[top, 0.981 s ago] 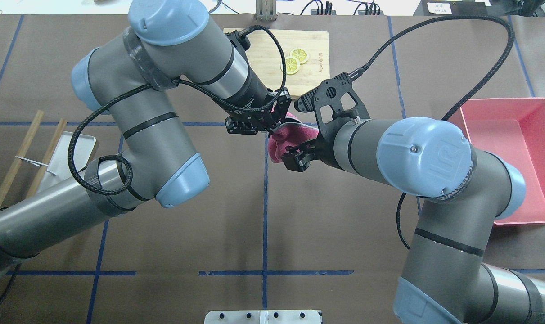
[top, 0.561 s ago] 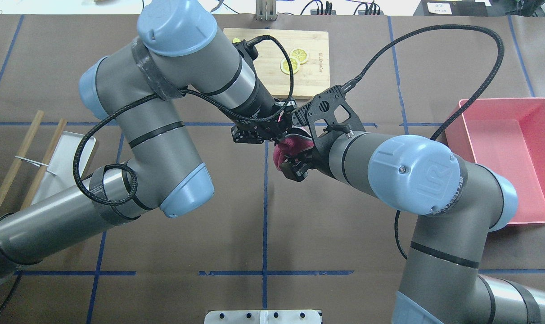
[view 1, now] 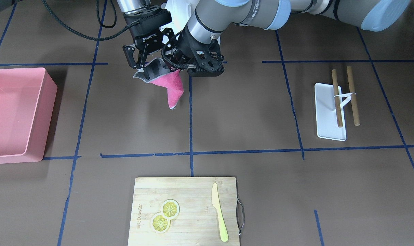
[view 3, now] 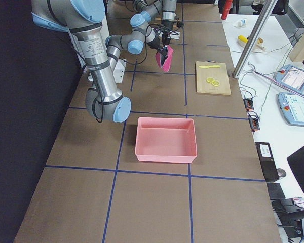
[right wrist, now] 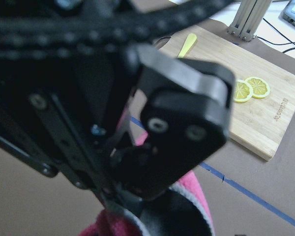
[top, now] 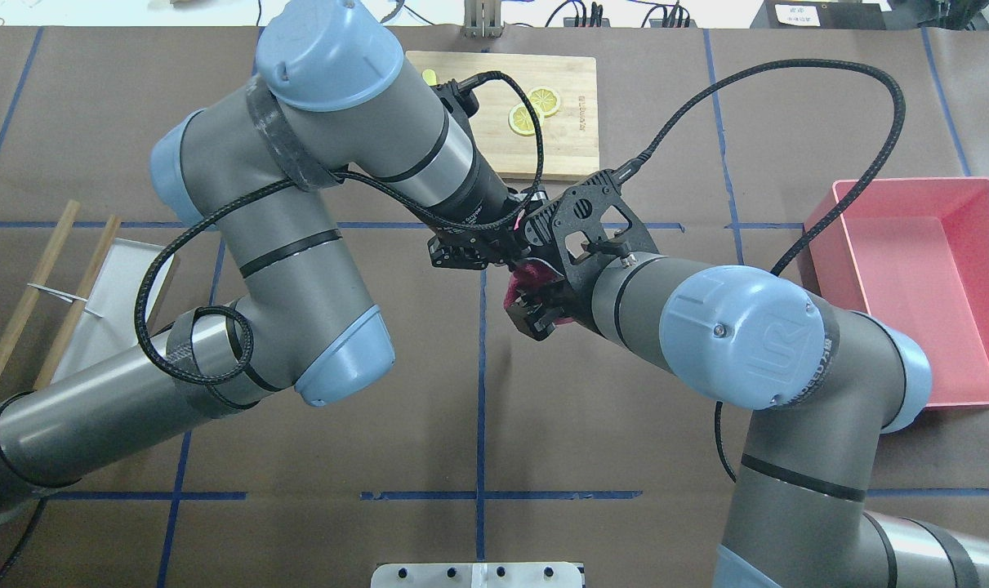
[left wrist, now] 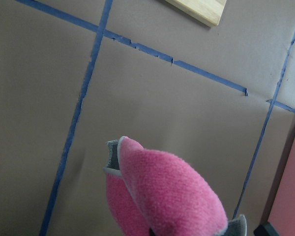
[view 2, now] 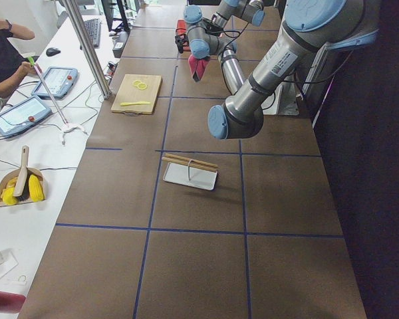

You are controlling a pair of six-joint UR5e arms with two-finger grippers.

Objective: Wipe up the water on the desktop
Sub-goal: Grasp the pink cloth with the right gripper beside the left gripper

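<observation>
My left gripper is holding the pink cloth (view 1: pixel 169 83) close to my open right gripper, so my right gripper should close on the cloth before my left gripper opens and backs away toward the white tray (view 1: pixel 327 117).
A pink cloth (view 1: pixel 172 87) with a grey underside hangs above the dark-brown desktop (view 1: pixel 248 109), near the middle blue tape line. My right gripper (view 1: pixel 142 70) is open at its grey edge. My left gripper (view 1: pixel 174 66) is close beside it and shut on the cloth's top. In the overhead view the cloth (top: pixel 525 276) is mostly hidden between the left gripper (top: pixel 494 249) and the right gripper (top: pixel 533 314). The left wrist view shows the cloth (left wrist: pixel 162 191) hanging over the desktop. I see no water.
A pink bin (view 1: pixel 15 112) stands at the robot's right side. A bamboo cutting board (view 1: pixel 193 191) with two lemon slices (view 1: pixel 165 215) and a yellow knife (view 1: pixel 219 212) lies at the far edge. A white tray (view 1: pixel 330 112) with two wooden sticks lies at the robot's left.
Both grippers have moved together with the cloth toward the robot, away from the cutting board. They are now closer to each other and hide more of the cloth.
</observation>
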